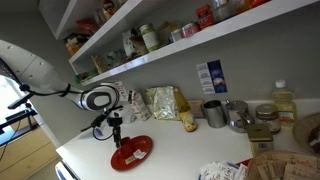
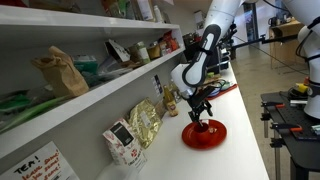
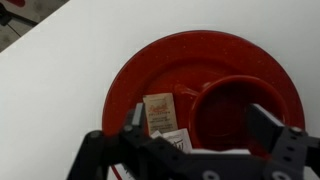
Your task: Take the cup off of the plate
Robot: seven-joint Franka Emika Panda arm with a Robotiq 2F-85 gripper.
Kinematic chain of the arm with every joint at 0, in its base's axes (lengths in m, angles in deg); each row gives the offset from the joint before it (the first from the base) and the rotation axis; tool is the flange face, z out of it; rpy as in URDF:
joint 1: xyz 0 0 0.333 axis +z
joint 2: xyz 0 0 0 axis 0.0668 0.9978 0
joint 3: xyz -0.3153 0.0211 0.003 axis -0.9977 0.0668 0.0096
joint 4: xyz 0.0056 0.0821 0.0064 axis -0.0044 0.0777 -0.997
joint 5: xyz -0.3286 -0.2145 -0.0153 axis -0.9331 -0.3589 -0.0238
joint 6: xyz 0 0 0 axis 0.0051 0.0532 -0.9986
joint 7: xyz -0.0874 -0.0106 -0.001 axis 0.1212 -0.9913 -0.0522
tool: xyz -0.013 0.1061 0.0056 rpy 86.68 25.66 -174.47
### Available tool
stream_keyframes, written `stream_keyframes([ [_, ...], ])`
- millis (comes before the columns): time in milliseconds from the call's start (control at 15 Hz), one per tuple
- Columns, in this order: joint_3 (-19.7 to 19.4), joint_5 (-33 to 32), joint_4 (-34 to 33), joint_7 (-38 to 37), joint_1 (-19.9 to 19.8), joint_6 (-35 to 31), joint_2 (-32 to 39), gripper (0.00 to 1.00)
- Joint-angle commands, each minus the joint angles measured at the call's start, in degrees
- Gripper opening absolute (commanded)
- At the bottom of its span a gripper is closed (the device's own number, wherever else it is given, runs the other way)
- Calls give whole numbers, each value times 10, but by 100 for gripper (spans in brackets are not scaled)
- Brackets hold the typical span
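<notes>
One finger is over the cup's opening (image 3: 238,108) and the other is outside it. I go on moving my gripper down until its fingers are on either side of the cup's side (image 3: 197,112) before I close it.
The red plate (image 3: 170,65) lies on the white counter and shows in both exterior views (image 1: 135,153) (image 2: 210,137). The small red cup (image 3: 235,110) stands on the plate's right part. At least three small paper packets (image 3: 160,115) lie on the plate to the left of the cup. My gripper (image 3: 200,122) hangs just above the plate, open, with one finger over the cup and the other to its left. It does not grip the cup. In both exterior views the gripper (image 1: 116,136) (image 2: 201,116) points down at the plate, and the cup shows just below the fingers.
A grey metal mug (image 1: 214,112) and a metal jug (image 1: 240,120) stand along the back wall, with snack bags (image 1: 165,102) beside them. A shelf (image 1: 150,55) with jars runs above the counter. A basket (image 1: 270,165) sits at the front right.
</notes>
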Motion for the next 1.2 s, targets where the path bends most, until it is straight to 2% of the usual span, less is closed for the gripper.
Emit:
stream_keyframes([
  [0,-18,-12,-20,-11,2,-8,18,100],
  [867,-18,16,-67,-1,-7,3,78,100],
  [933,-17,16,-69,6,-8,1,80,75],
  [1000,-18,19,-70,2,-8,-1,83,72],
  [1133,-16,29,-73,-1,-10,0,85,60],
])
